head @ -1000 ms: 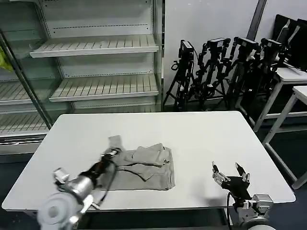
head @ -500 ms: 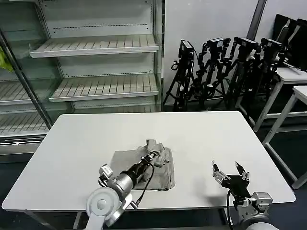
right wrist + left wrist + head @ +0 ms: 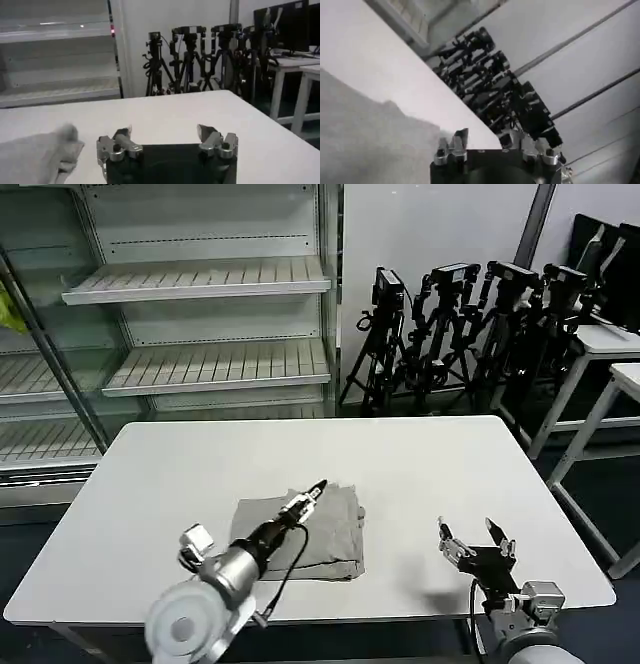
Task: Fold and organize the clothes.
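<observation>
The folded T-shirt [image 3: 312, 539] will show a hidden print and collar when I turn it over, because only plain grey cloth [image 3: 338, 524] is showing on top.
The clothes, a light grey T-shirt [image 3: 300, 532], lie folded into a rough rectangle on the white table [image 3: 450, 464], front and left of centre. My left gripper [image 3: 313, 492] hovers well above the shirt, open with nothing between its fingers. In the left wrist view that gripper [image 3: 482, 137] points over bare table, with the grey shirt [image 3: 360, 135] beside it. My right gripper [image 3: 472, 536] stands open and empty near the table's front right. The right wrist view shows the same gripper [image 3: 165, 132] with the shirt's edge [image 3: 35, 150] off to one side.
A glass-fronted shelf unit [image 3: 200, 284] stands behind the table on the left. Several black tripods [image 3: 460, 324] are lined up behind it on the right. More white tables [image 3: 610, 344] stand at the far right. Bare tabletop lies between the shirt and the right gripper.
The left gripper carried a flap of the shirt from the left side across to the right, let it go and rose. The shirt now lies flatter. The right gripper has barely moved.
</observation>
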`<control>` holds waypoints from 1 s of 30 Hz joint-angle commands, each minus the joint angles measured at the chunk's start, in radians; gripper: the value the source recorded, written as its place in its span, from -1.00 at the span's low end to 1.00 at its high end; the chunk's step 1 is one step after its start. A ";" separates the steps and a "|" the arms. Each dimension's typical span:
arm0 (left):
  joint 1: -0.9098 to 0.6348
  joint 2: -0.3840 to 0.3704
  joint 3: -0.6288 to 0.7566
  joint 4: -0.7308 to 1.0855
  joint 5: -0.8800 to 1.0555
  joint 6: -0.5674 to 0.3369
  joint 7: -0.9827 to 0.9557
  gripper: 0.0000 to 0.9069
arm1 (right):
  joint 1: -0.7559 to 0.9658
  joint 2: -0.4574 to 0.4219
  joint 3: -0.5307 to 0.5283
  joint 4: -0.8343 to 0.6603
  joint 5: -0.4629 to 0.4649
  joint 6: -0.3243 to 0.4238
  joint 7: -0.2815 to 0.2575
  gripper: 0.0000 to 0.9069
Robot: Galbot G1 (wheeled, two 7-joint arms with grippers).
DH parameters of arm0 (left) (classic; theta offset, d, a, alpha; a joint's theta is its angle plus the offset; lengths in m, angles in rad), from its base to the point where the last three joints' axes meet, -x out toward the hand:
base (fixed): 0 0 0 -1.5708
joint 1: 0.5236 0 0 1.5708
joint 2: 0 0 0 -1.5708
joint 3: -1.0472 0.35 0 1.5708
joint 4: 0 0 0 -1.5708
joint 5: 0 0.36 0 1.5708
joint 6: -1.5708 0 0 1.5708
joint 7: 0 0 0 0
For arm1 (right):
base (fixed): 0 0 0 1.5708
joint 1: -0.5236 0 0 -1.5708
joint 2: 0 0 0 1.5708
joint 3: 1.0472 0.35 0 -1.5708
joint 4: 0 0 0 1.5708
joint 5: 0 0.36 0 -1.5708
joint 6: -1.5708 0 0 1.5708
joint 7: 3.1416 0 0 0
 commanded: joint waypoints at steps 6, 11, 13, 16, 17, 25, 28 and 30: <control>0.219 0.329 -0.381 -0.001 -0.036 0.014 0.070 1.00 | -0.004 0.003 -0.019 0.008 -0.004 -0.004 -0.001 1.00; 0.239 0.384 -0.361 0.093 -0.027 0.017 0.149 1.00 | -0.014 0.002 -0.017 0.014 -0.004 -0.005 -0.002 1.00; 0.237 0.382 -0.334 0.115 -0.013 0.018 0.167 1.00 | -0.021 0.000 -0.012 0.018 -0.004 -0.006 -0.002 1.00; 0.227 0.374 -0.286 0.144 0.016 0.018 0.208 1.00 | -0.031 -0.002 -0.003 0.023 -0.004 -0.007 -0.002 1.00; 0.217 0.369 -0.275 0.164 0.026 0.018 0.218 1.00 | -0.031 -0.002 -0.002 0.023 -0.004 -0.007 -0.002 1.00; 0.162 0.329 -0.184 0.255 0.058 0.018 0.265 1.00 | -0.054 -0.005 0.023 0.043 -0.003 -0.008 -0.001 1.00; 0.152 0.310 -0.162 0.257 0.059 0.018 0.277 1.00 | -0.057 -0.005 0.028 0.046 -0.003 -0.009 0.000 1.00; 0.144 0.303 -0.148 0.261 0.064 0.018 0.281 1.00 | -0.057 -0.005 0.029 0.048 -0.003 -0.011 0.000 1.00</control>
